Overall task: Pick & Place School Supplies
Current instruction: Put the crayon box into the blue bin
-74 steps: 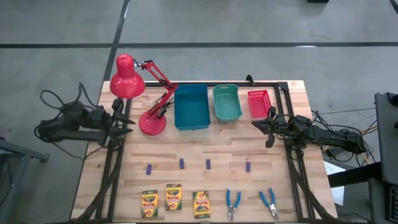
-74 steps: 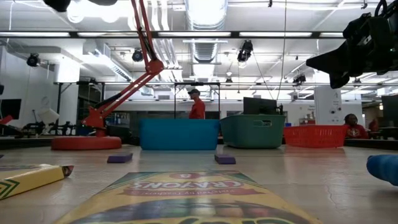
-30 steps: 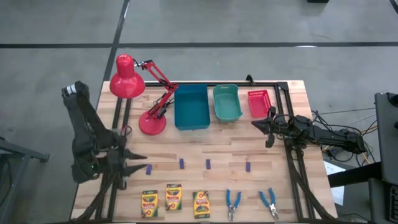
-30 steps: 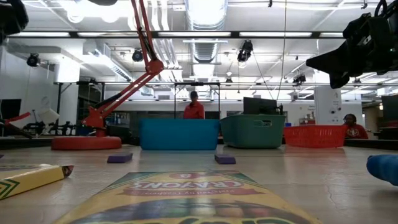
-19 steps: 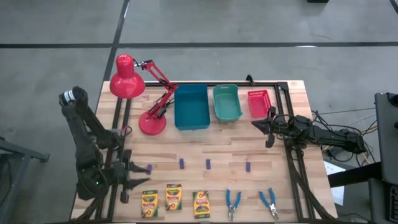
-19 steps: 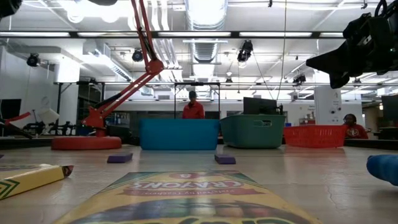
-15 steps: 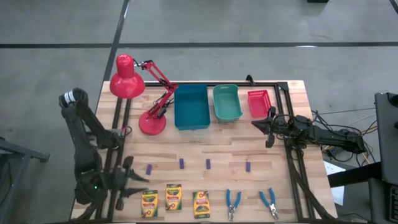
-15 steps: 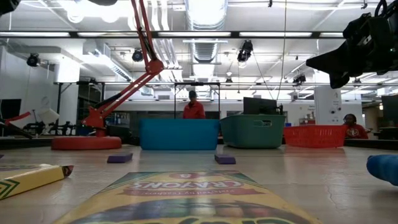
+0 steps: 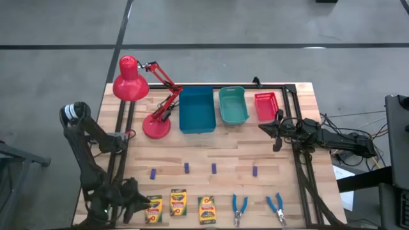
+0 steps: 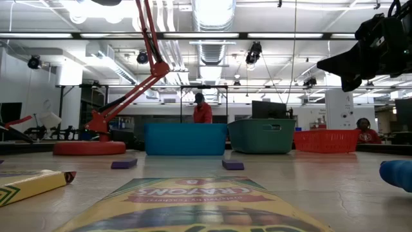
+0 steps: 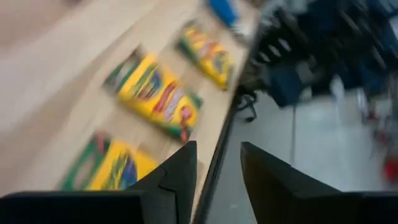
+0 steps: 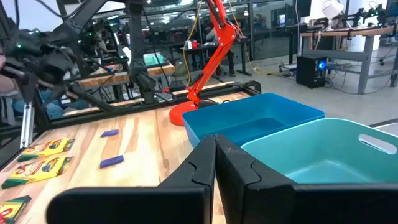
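Note:
The fingers of the robot's left gripper point at a slant off the table's near edge [image 11: 211, 184], next to the nearest crayon box, so the robot should move back and turn the fingers down toward that box [image 9: 154, 209].
Three yellow-and-green crayon boxes [image 9: 153, 207] [image 9: 178, 202] [image 9: 206, 209] lie flat in a row along the table's near edge. Two blue-handled tools [image 9: 239, 209] [image 9: 277, 209] lie to their right. Several purple blocks [image 9: 186, 167] lie in a row behind them. My left gripper [image 9: 137, 206] hovers open at the near left corner, just left of the leftmost box. The left wrist view shows its fingers [image 11: 217, 168] with nothing between them, the boxes [image 11: 158, 93] ahead. My right gripper [image 9: 271, 128] waits shut at the far right, near the red bin.
A blue bin [image 9: 197, 110], a teal bin [image 9: 232, 105] and a small red bin [image 9: 266, 106] stand in a row at the table's far edge. A red desk lamp [image 9: 137, 83] stands on its base [image 9: 156, 126] at the far left. People show in the room behind.
My left gripper has swung toward the table's near edge and down, rolling about its own axis, from beside the leftmost purple block to just left of the leftmost crayon box. Its fingers stay apart. No object has moved.

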You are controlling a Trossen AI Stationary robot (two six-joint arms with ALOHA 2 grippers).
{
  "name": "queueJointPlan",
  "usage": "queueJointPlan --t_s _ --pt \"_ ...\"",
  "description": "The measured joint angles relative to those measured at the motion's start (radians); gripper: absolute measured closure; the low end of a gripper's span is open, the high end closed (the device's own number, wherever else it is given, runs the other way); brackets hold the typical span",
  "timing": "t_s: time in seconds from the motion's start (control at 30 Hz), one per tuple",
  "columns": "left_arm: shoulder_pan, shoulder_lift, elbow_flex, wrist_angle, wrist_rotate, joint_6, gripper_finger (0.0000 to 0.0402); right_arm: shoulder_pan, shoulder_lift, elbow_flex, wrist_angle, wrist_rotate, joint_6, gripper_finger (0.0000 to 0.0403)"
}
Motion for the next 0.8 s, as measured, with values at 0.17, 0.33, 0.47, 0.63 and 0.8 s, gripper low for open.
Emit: queueJointPlan --t_s 0.17,0.33,0.47,0.63,0.8 --pt "0.002 0.056 -0.002 -0.015 0.12 -0.328 0.0273 0.0 0.0 0.0 0.0 0.0 0.0 0.0394" --pt "0.002 0.085 -0.003 -0.023 0.183 -0.604 0.0273 0.0 -0.001 0.0 0.0 0.0 0.0 0.0394" --pt "0.0 0.098 -0.003 -0.021 0.23 -0.686 0.0273 0.0 -0.001 0.0 0.0 0.0 0.0 0.0394" --pt "0.001 0.119 -0.003 0.003 0.234 -0.742 0.0273 0.0 -0.001 0.0 0.0 0.0 0.0 0.0394" --pt "0.001 0.15 -0.003 0.013 0.311 -0.828 0.0273 0.0 0.0 0.0 0.0 0.0 0.0 0.0394"
